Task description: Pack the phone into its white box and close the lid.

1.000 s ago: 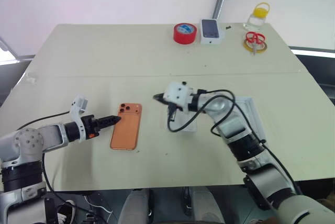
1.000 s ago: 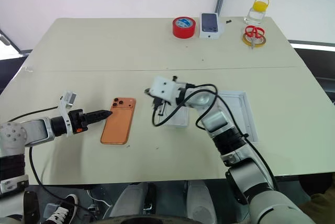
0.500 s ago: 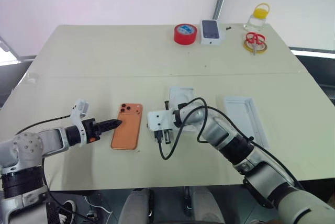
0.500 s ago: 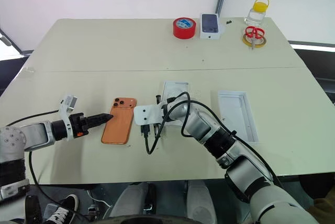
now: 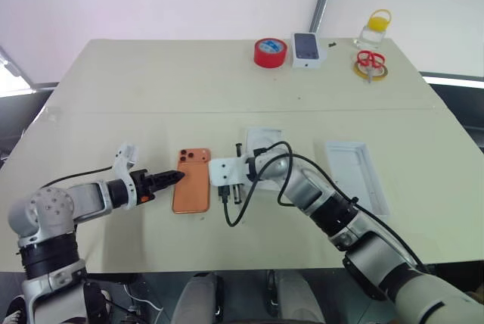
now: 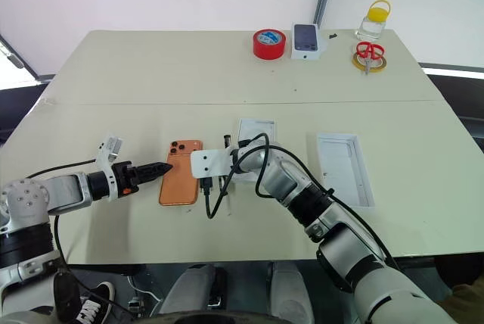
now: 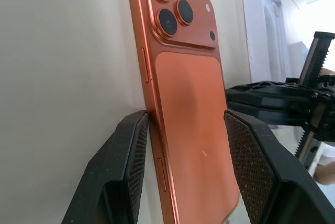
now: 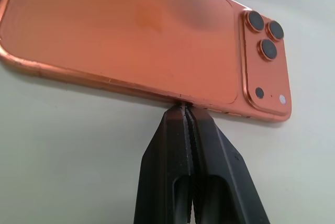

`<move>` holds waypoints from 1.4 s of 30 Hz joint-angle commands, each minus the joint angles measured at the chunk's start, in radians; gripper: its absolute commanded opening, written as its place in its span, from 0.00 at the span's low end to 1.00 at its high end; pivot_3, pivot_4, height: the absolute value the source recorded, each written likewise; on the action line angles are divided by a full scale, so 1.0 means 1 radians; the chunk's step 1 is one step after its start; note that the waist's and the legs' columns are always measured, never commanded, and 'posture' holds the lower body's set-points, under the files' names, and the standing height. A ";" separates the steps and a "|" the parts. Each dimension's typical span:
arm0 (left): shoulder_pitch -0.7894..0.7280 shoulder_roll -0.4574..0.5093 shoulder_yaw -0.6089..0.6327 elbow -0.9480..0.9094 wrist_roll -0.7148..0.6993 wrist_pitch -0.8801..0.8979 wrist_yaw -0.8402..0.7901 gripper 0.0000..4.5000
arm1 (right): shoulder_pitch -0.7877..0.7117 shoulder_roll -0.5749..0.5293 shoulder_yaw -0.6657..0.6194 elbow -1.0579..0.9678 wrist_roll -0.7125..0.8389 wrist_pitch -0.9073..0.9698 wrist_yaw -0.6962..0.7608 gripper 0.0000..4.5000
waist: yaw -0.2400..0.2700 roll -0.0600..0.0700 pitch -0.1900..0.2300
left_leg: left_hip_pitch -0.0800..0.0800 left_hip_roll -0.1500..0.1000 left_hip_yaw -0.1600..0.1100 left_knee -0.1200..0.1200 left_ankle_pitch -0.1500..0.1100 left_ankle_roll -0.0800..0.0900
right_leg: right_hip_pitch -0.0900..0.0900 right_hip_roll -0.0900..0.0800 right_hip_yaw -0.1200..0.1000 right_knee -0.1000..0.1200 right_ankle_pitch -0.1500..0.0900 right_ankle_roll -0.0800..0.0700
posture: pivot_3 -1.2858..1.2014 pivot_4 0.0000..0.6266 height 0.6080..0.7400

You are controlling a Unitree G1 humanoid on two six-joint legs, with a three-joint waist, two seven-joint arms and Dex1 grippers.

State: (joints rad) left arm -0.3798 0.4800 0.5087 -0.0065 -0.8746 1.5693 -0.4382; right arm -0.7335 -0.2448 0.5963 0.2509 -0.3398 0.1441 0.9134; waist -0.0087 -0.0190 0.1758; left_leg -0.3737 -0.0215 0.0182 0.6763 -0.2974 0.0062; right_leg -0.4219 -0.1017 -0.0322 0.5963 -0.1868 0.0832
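Note:
My gripper will lower the phone [image 5: 192, 182]. The white box has a raised rim [image 5: 265, 137] around a long hollow, so the phone will settle down inside that rim.
The orange phone [image 5: 191, 181] lies back up on the table, its camera cluster at the far end. My left gripper [image 5: 177, 177] comes in from the left and is open. In the left wrist view one finger [image 7: 125, 161] rests against the phone's [image 7: 193, 130] long edge and the other stands over its back. My right gripper [image 8: 183, 106] is shut, and its tips touch the opposite long edge of the phone [image 8: 120, 30]. The lid [image 5: 355, 175] lies to the right, apart from both grippers. The lid is in view.
The open white box [image 5: 262, 142] with raised rims lies just behind my right wrist. At the table's far edge stand a red tape roll [image 5: 269, 51], a small white box [image 5: 306, 45] with a dark phone picture, scissors [image 5: 370, 63] on yellow tape, and a yellow-capped bottle [image 5: 373, 27].
My right gripper has swung down and left from above the white box to the phone's right edge. My left gripper has edged right against the phone, which has slid slightly right.

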 commanded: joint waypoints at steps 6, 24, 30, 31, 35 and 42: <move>-0.072 -0.042 -0.106 -0.069 0.003 0.045 0.073 0.54 | 0.006 0.022 -0.001 0.010 0.001 -0.009 -0.010 0.02 | 0.000 0.000 0.000 | 0.000 0.000 0.000 0.000 0.000 -0.001 | 0.000 0.000 0.000 0.000 0.000 0.000 | 0.52 0.24 1.00; -0.099 -0.122 0.076 0.003 -0.020 0.036 0.125 0.54 | 0.003 0.012 -0.028 0.033 -0.006 -0.025 -0.019 0.02 | -0.009 -0.002 0.001 | 0.000 0.002 -0.001 -0.010 0.005 -0.008 | -0.006 0.003 0.000 -0.001 0.002 0.003 | 0.52 0.24 1.00; -0.092 -0.108 0.101 0.063 -0.015 0.034 0.086 0.54 | 0.002 0.011 -0.027 0.040 -0.009 -0.036 -0.026 0.02 | -0.008 -0.002 0.001 | 0.000 0.002 -0.001 -0.010 0.005 -0.008 | -0.006 0.003 0.000 -0.001 0.001 0.003 | 0.52 0.24 1.00; -0.092 -0.113 0.103 0.071 -0.016 0.035 0.083 0.42 | 0.001 0.012 -0.027 0.039 -0.008 -0.035 -0.026 0.00 | -0.008 -0.002 0.001 | 0.000 0.002 -0.001 -0.010 0.005 -0.008 | -0.006 0.003 0.000 -0.001 0.001 0.003 | 0.52 0.24 1.00; -0.074 -0.121 0.083 0.082 -0.012 0.026 0.069 0.05 | 0.002 0.013 -0.028 0.037 -0.007 -0.031 -0.025 0.00 | -0.008 -0.003 0.000 | 0.000 0.002 -0.001 -0.010 0.005 -0.008 | -0.006 0.003 0.000 -0.001 0.002 0.003 | 0.52 0.24 1.00; -0.073 -0.120 0.088 0.110 -0.019 0.031 0.044 0.05 | 0.006 0.004 -0.027 0.033 -0.012 -0.035 -0.027 0.00 | -0.008 -0.003 0.000 | 0.000 0.002 -0.001 -0.010 0.005 -0.008 | -0.005 0.003 0.000 -0.001 0.002 0.003 | 0.52 0.24 1.00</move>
State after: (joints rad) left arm -0.4626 0.3559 0.6059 0.1016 -0.8943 1.5949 -0.3917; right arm -0.7315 -0.2374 0.5720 0.2874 -0.3481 0.1087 0.8897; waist -0.0165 -0.0221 0.1762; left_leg -0.3736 -0.0194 0.0168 0.6658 -0.2927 -0.0017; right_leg -0.4272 -0.0988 -0.0320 0.5952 -0.1853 0.0857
